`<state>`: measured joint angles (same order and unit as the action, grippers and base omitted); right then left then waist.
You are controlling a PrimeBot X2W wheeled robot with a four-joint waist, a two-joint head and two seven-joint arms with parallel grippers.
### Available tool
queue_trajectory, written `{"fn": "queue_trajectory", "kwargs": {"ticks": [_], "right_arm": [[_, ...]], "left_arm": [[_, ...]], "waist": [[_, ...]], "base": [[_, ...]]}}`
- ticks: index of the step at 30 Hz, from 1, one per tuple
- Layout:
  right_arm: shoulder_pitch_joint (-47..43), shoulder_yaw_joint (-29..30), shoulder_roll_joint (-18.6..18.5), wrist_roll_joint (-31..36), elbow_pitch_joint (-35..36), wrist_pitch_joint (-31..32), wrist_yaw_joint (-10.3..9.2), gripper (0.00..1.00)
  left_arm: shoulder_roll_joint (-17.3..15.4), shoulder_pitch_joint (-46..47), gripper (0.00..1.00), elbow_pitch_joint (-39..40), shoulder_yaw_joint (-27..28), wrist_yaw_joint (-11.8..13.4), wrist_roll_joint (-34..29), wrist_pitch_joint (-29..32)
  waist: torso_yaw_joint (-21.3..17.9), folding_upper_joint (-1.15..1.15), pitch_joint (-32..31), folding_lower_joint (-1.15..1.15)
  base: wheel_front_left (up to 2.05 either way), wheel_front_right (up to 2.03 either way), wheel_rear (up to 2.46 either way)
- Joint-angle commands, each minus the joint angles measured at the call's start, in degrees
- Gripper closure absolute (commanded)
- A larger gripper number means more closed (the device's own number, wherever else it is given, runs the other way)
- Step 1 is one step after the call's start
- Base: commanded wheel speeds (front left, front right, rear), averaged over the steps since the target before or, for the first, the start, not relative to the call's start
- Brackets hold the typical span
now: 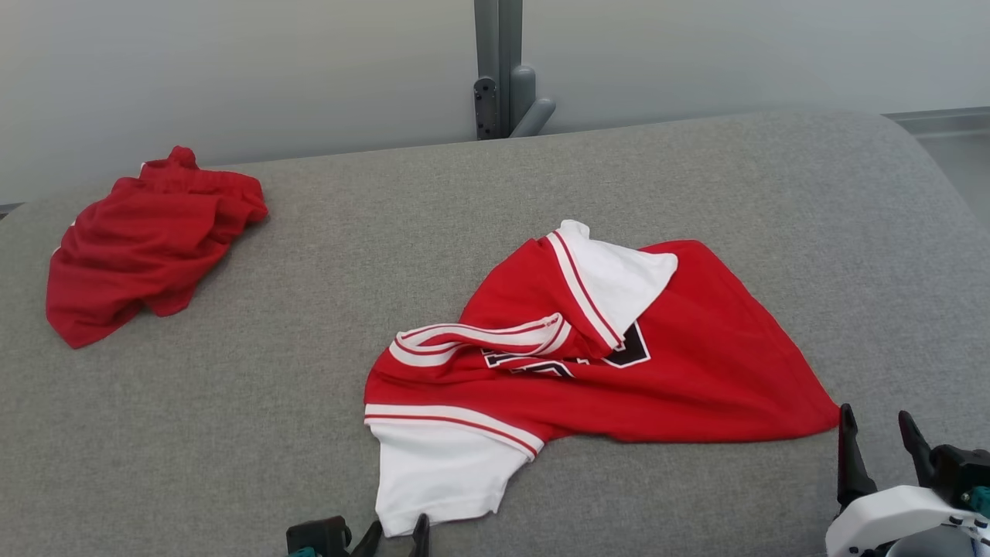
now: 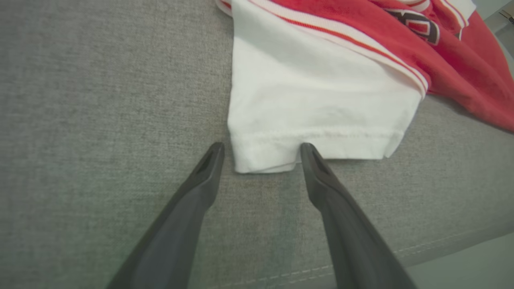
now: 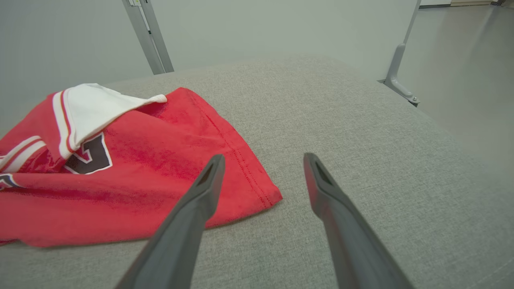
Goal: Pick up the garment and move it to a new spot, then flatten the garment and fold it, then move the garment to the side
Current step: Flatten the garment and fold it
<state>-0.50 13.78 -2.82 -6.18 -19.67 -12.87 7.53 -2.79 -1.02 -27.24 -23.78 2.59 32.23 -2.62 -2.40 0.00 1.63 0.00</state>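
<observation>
My gripper will make the garment fall open and show more of the print when it lifts it, because the far white sleeve lies folded over the black print.
The garment is a red jersey with white sleeves and striped trim, lying crumpled in the middle of the grey padded table. My left gripper is at the near edge, open. In the left wrist view its fingers straddle the hem corner of the white sleeve, and the left gripper has not closed on it. My right gripper stands open just right of the jersey's red hem corner. In the right wrist view that corner of the garment lies beside the left finger of the right gripper.
A second red garment lies bunched at the table's far left. A grey post rises behind the far edge. The table rounds off to the right, with a leg bracket and floor beyond.
</observation>
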Motion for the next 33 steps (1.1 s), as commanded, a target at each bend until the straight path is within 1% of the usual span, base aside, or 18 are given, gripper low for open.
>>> {"fn": "queue_trajectory", "kwargs": {"ticks": [1, 3, 4, 6, 8, 9, 10, 12, 17, 22, 23, 24, 25, 26, 28, 29, 30, 33], "right_arm": [[1.1, 0.9, -0.2, 0.7, -1.0, -0.3, -0.08, 0.00], [2.5, 2.6, -0.1, 1.8, -4.1, -0.2, -0.08, 0.00], [3.4, 3.3, -0.1, 2.1, -5.6, -0.1, -0.08, 0.00], [5.2, 4.6, -0.1, 2.7, -9.0, -0.1, -0.08, 0.00], [7.1, 5.6, -0.1, 2.9, -12.0, -0.4, -0.08, 0.00], [7.8, 6.2, -0.1, 3.6, -13.7, -0.4, -0.08, 0.00], [8.6, 6.7, -0.1, 4.0, -15.4, -0.5, -0.08, 0.00], [10.4, 7.6, -0.1, 4.1, -18.5, -0.8, -0.08, 0.00], [14.1, 7.9, -0.2, 3.0, -25.8, -1.2, -0.08, 0.00], [16.5, 8.0, -0.2, 2.4, -30.0, -1.6, -0.08, 0.00], [17.1, 8.1, -0.2, 2.2, -30.9, -1.7, -0.08, 0.07], [17.6, 8.2, -0.2, 1.9, -32.0, -1.7, -0.08, 0.25], [18.5, 8.4, -0.8, 1.7, -34.0, -1.7, -0.08, 0.56], [18.5, 8.4, -0.8, 1.7, -34.0, -1.7, -0.08, 0.56], [19.3, 8.6, -0.9, 1.2, -35.7, -1.7, -0.08, 0.78], [19.7, 8.7, -0.8, 0.4, -36.4, -1.8, -0.08, 0.92], [20.0, 8.7, -0.8, -0.3, -36.9, -1.9, -0.08, 1.00], [20.7, 8.1, -1.1, -2.3, -37.7, -2.1, -0.08, 1.00]], "left_arm": [[-0.2, 0.7, 0.10, -0.5, -0.2, -0.2, 1.0, 0.2], [-0.2, 1.0, 0.23, -1.0, -0.7, -0.1, 2.4, 0.1], [-0.2, 1.2, 0.32, -1.3, -1.0, 0.0, 2.4, 0.1], [-0.2, 1.5, 0.55, -2.1, -1.7, 0.3, 2.9, 0.1], [-0.1, 1.7, 0.64, -2.9, -2.5, 0.0, 3.4, 0.6], [-0.1, 1.9, 0.70, -3.2, -2.9, -0.2, 3.7, 0.8], [-0.1, 2.1, 0.80, -3.6, -3.3, -0.4, 3.7, 1.1], [-0.1, 2.3, 0.89, -4.2, -4.2, -0.9, 4.0, 1.4], [-0.1, 3.2, 1.00, -5.0, -5.4, -1.2, 4.5, 1.4], [-0.2, 3.8, 1.00, -4.9, -5.6, -1.0, 4.2, 0.8], [-0.4, 3.9, 1.00, -4.7, -5.6, -1.1, 4.2, 0.7], [-0.5, 4.0, 1.00, -4.4, -5.6, -1.2, 4.2, 0.6], [-0.7, 4.2, 1.00, -3.7, -5.7, -1.3, 4.1, 0.6], [-0.7, 4.2, 1.00, -3.7, -5.7, -1.3, 4.1, 0.6], [-0.9, 4.3, 1.00, -2.8, -5.9, -1.3, 4.1, 0.6], [-0.9, 4.2, 1.00, -2.3, -5.9, -1.4, 4.1, 0.6], [-1.0, 4.1, 1.00, -1.8, -5.9, -1.5, 4.3, 0.5], [-1.3, 3.8, 1.00, -0.1, -5.9, -1.5, 4.3, 0.0]], "waist": [[0.0, 0.00, 0.3, 0.00], [0.2, 0.00, 0.6, 0.00], [0.3, 0.00, 0.7, 0.00], [0.5, 0.00, 0.9, 0.00], [0.7, 0.00, 1.1, 0.00], [0.9, 0.00, 1.2, 0.00], [1.1, 0.00, 1.3, 0.00], [1.5, 0.00, 1.5, 0.00], [2.4, 0.00, 1.8, 0.00], [2.9, 0.00, 2.1, 0.00], [3.1, 0.00, 2.3, 0.00], [3.2, 0.00, 2.4, 0.00], [3.6, 0.00, 2.5, 0.00], [3.6, 0.00, 2.5, 0.00], [3.9, 0.00, 2.6, 0.00], [4.0, 0.00, 2.6, 0.00], [4.1, 0.00, 2.6, 0.00], [4.3, 0.00, 2.4, 0.00]], "base": [[0.00, 0.00, 0.00], [0.00, 0.00, 0.00], [0.00, 0.00, 0.00], [0.00, 0.00, 0.00], [0.00, 0.00, 0.00], [0.00, 0.00, 0.00], [0.00, 0.00, 0.00], [0.00, 0.00, 0.00], [0.00, 0.00, 0.00], [0.00, 0.00, 0.00], [0.00, 0.00, 0.00], [0.00, 0.00, 0.00], [0.00, 0.00, 0.00], [0.00, 0.00, 0.00], [0.00, 0.00, 0.00], [0.00, 0.00, 0.00], [0.00, 0.00, 0.00], [0.00, 0.00, 0.00]]}}
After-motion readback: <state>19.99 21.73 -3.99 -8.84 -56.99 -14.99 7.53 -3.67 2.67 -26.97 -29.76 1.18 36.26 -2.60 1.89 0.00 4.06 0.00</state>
